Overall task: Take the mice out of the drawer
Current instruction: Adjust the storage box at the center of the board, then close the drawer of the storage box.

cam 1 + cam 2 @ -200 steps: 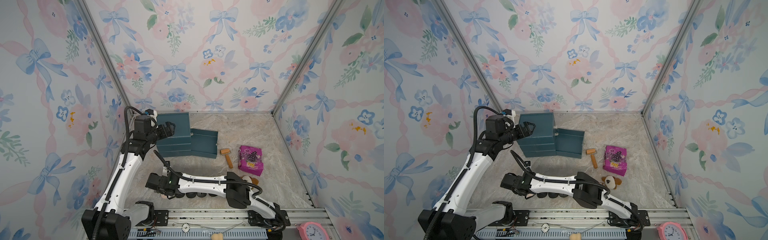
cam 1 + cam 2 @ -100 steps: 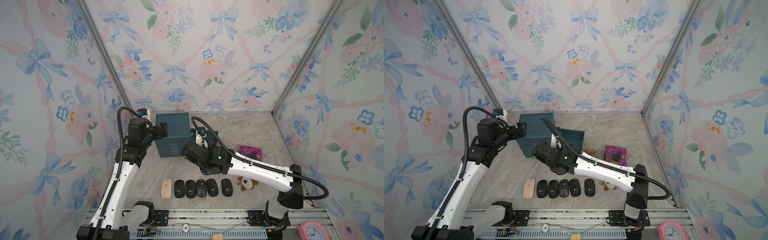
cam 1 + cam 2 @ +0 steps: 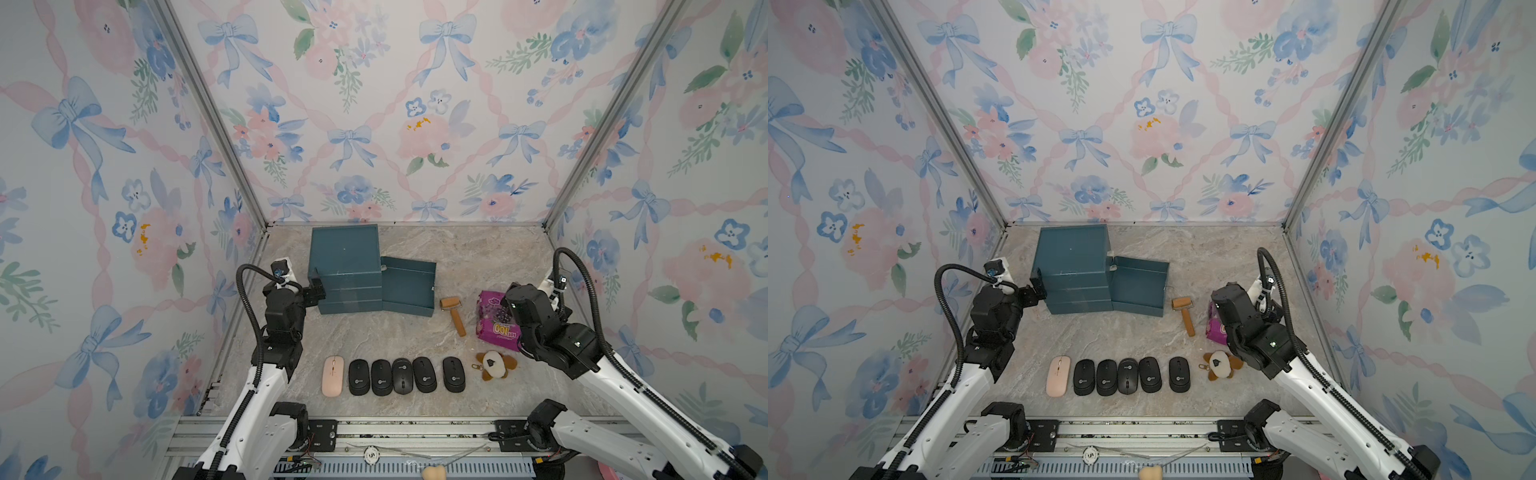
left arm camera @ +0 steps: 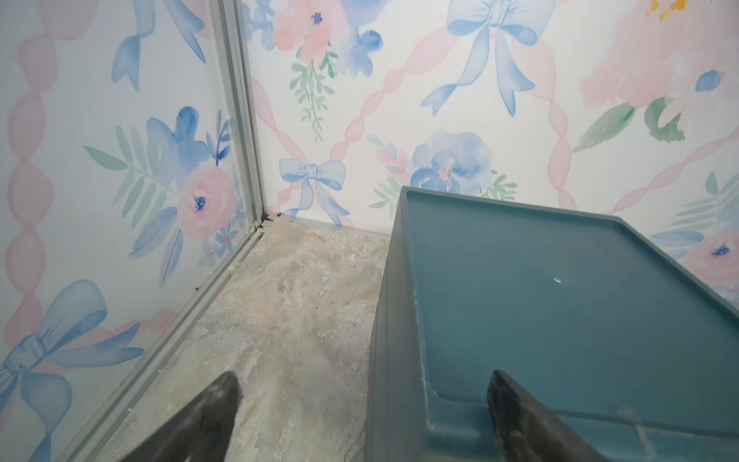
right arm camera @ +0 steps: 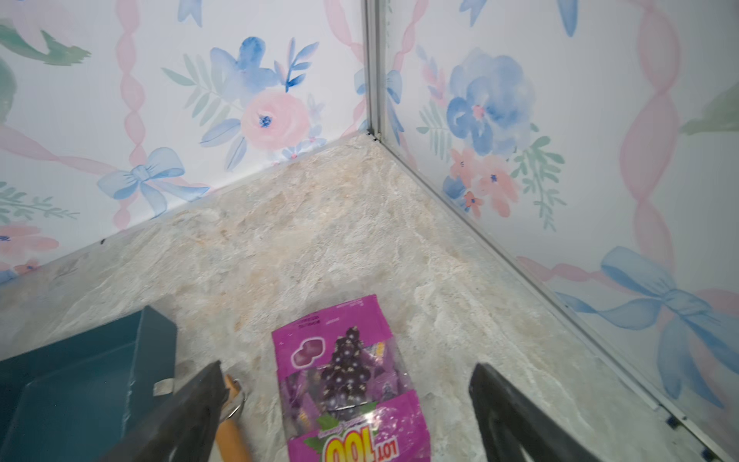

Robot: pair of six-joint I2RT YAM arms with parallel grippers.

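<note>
The empty blue drawer (image 3: pixel 409 286) juts out of the blue cabinet, so next my left gripper braces the cabinet's opposite side (image 4: pixel 391 339) while my right gripper pushes the drawer shut.
The mice lie in a row on the table near the front: one pale pink mouse (image 3: pixel 333 375) (image 3: pixel 1057 376) and several black mice (image 3: pixel 402 375) (image 3: pixel 1128 376) to its right. The blue drawer (image 3: pixel 408 286) (image 5: pixel 80 384) stands pulled out to the right of the blue cabinet (image 3: pixel 345 266) (image 4: pixel 560 304), and its visible inside is bare. My left gripper (image 4: pixel 364 416) (image 3: pixel 316 291) is open at the cabinet's left side, one finger over the floor and one over the cabinet top. My right gripper (image 5: pixel 348 408) is open above the purple bag, holding nothing.
A wooden roller (image 3: pixel 454 315) (image 5: pixel 234 432) and a purple snack bag (image 3: pixel 492 320) (image 5: pixel 352 380) lie right of the drawer. A brown-and-white plush keychain (image 3: pixel 494 365) sits at the right end of the mouse row. Flowered walls close three sides; a metal rail (image 3: pixel 415 428) runs along the front.
My right arm swept from the front left, past the drawer, and has drawn back to the right above the purple bag. The left arm stayed by the cabinet's left side.
</note>
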